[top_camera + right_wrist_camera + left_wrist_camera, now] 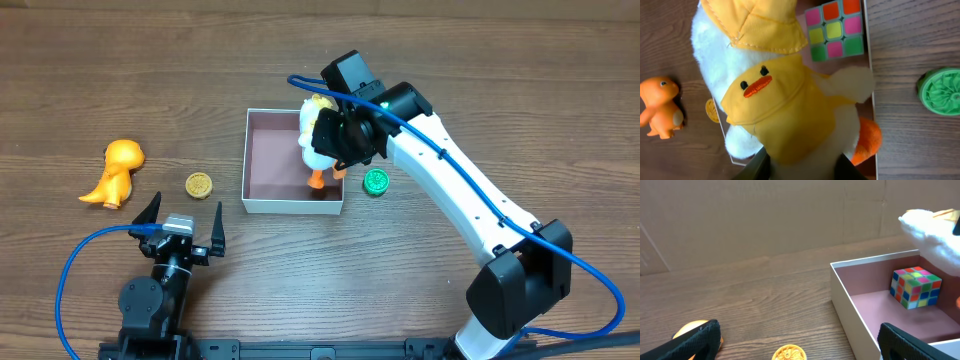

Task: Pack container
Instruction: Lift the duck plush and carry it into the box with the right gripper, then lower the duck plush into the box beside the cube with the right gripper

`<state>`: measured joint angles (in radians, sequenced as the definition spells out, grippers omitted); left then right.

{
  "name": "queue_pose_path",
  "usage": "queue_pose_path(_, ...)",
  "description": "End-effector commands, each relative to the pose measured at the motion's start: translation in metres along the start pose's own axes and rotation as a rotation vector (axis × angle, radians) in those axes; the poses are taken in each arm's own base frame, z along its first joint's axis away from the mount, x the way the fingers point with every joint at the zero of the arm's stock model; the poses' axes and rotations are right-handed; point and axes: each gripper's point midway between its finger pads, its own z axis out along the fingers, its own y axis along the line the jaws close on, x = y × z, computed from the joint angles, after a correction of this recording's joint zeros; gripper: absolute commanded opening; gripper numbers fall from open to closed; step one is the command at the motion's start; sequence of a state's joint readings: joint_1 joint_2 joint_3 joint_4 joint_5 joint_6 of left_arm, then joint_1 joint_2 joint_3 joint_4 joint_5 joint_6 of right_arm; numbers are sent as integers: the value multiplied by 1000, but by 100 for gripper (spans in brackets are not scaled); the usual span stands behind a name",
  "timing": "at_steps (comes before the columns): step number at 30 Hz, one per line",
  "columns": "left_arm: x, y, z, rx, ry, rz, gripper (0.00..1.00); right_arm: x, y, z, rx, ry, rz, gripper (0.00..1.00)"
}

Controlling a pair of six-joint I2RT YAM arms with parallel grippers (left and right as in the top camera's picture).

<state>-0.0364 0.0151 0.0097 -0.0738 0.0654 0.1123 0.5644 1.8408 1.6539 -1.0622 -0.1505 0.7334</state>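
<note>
Next, I pull the duck back toward the container's near side [305, 206] with my right gripper before I lower it inside, because the duck's yellow hat [320, 101] hangs out over the container's far side.
The container [272, 165] is a square shallow box with white walls and a pinkish-brown floor, at the table's middle. My right gripper [338, 138] hangs over its right side, shut on a white and yellow plush duck [317, 150] whose orange foot dangles inside the box. In the right wrist view the duck [785, 100] fills the frame, squeezed between my fingers [759, 167]. A colourful puzzle cube [916, 287] lies in the container's far corner. My left gripper [187, 204] stands open and holds nothing, near the front edge, left of the box.
An orange dinosaur toy [115, 172] lies at the left. A yellow disc [199, 185] sits between it and the container, just ahead of my left gripper. A green disc [376, 182] lies right of the box.
</note>
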Motion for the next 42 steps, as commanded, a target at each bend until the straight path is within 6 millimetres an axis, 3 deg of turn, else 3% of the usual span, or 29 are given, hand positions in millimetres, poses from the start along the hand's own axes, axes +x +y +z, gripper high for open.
queue_pose_path(1, 1, 4, 0, -20, -2, 15, 100, -2, 1, -6, -6, -29, 20, 29)
queue_pose_path(7, 1, 4, 0, -20, -3, 15, 100, -1, 9, -6, -48, -16, 15, 29)
queue_pose_path(11, 1, 4, 0, -20, -3, 15, 100, 18, 26, -8, -135, 79, 5, 29)
queue_pose_path(18, 1, 4, 0, -20, -2, 15, 100, 39, 28, -6, -117, 138, -8, 29)
queue_pose_path(29, 1, 4, 0, -20, -2, 15, 100, 16, 8, 0, 1, 11, 26, 29)
queue_pose_path(42, 1, 4, 0, -20, -3, 15, 100, 16, 2, 14, 36, 26, 31, 29)
